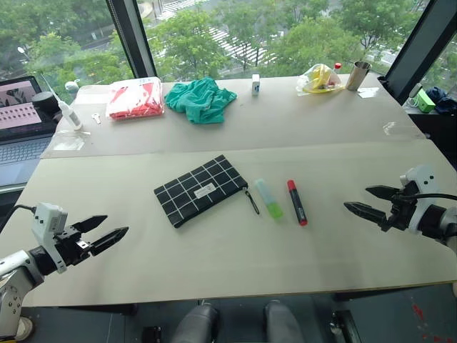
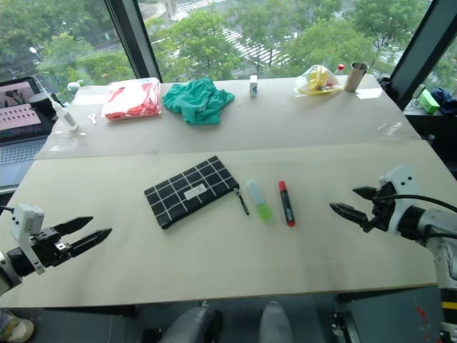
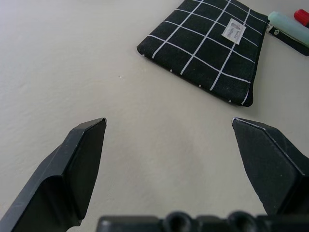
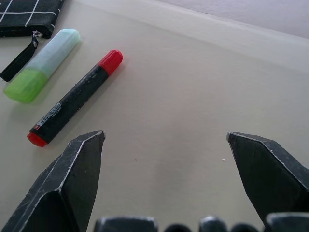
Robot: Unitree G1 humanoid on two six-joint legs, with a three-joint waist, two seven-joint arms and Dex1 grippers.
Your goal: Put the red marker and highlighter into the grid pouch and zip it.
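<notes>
The zipper strap (image 1: 252, 201) sits at the grid pouch's corner, so that pouch end (image 1: 236, 170) should gape and swallow the red marker whole when I push it in.
The grid pouch (image 1: 201, 189) lies flat mid-table, black with white lines, a white label and a zipper strap (image 1: 252, 201) at its right end. Just right of it the lime-green highlighter (image 1: 268, 199) and the red marker (image 1: 297, 202) lie side by side. My left gripper (image 1: 107, 229) hovers open near the table's front left, well short of the pouch (image 3: 207, 46). My right gripper (image 1: 362, 201) hangs open at the front right, a short way from the marker (image 4: 76, 98) and highlighter (image 4: 42, 64). Nothing sits between either pair of fingers.
Along the far side sit a red-and-white plastic packet (image 1: 135, 98), a crumpled teal cloth (image 1: 201, 99), a small white box (image 1: 255, 85), a yellow bag (image 1: 319, 78) and a metal cup (image 1: 358, 75). A laptop (image 1: 21, 114) stands off the table's left edge.
</notes>
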